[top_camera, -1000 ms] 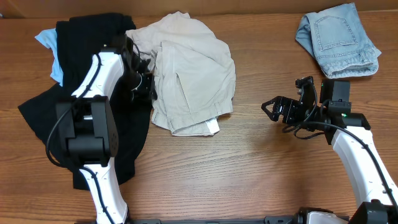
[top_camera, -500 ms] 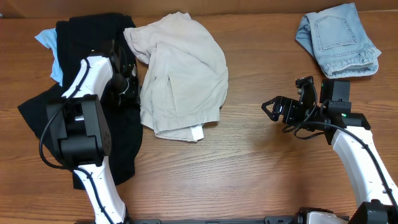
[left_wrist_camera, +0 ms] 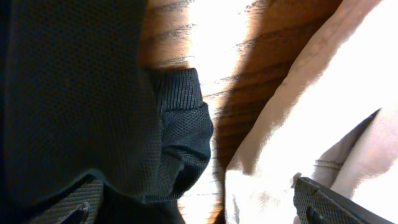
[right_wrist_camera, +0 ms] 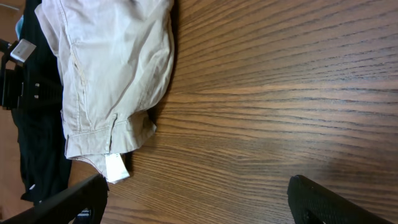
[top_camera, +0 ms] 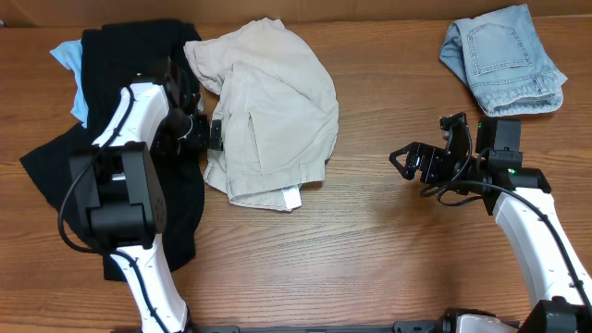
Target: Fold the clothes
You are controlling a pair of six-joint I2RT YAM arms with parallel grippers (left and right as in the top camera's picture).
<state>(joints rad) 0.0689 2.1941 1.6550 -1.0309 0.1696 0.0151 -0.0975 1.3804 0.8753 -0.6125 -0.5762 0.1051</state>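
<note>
Next, my left gripper moves the black garment farther away before it takes the shorts (top_camera: pixel 265 157) to fold, because the black garment's edge (top_camera: pixel 195 174) is bunched up close beside the beige shorts.
The clothes, a pair of pale beige shorts (top_camera: pixel 273 116), lie crumpled at the table's back centre, waistband and white label toward the front. My left gripper (top_camera: pixel 199 134) hovers at their left edge, open. In the left wrist view (left_wrist_camera: pixel 199 208) its fingers (left_wrist_camera: pixel 329 202) stand wide apart, over beige cloth (left_wrist_camera: pixel 292 124) on one side and black knit (left_wrist_camera: pixel 74 93) on the other, with nothing pinched. My right gripper (top_camera: pixel 407 162) waits open over bare wood to the shorts' right; its wrist view (right_wrist_camera: pixel 199 205) shows the shorts (right_wrist_camera: pixel 112 68) far off.
A big black garment (top_camera: pixel 111 176) spreads under and left of the left arm, with a light-blue cloth (top_camera: pixel 69 60) beneath its back corner. Folded denim shorts (top_camera: pixel 504 60) sit at the back right. Wooden tabletop (top_camera: pixel 370 250) shows between the arms.
The left gripper dragged the shorts' left edge leftward, then opened and let go of the cloth. The right arm has stayed still.
</note>
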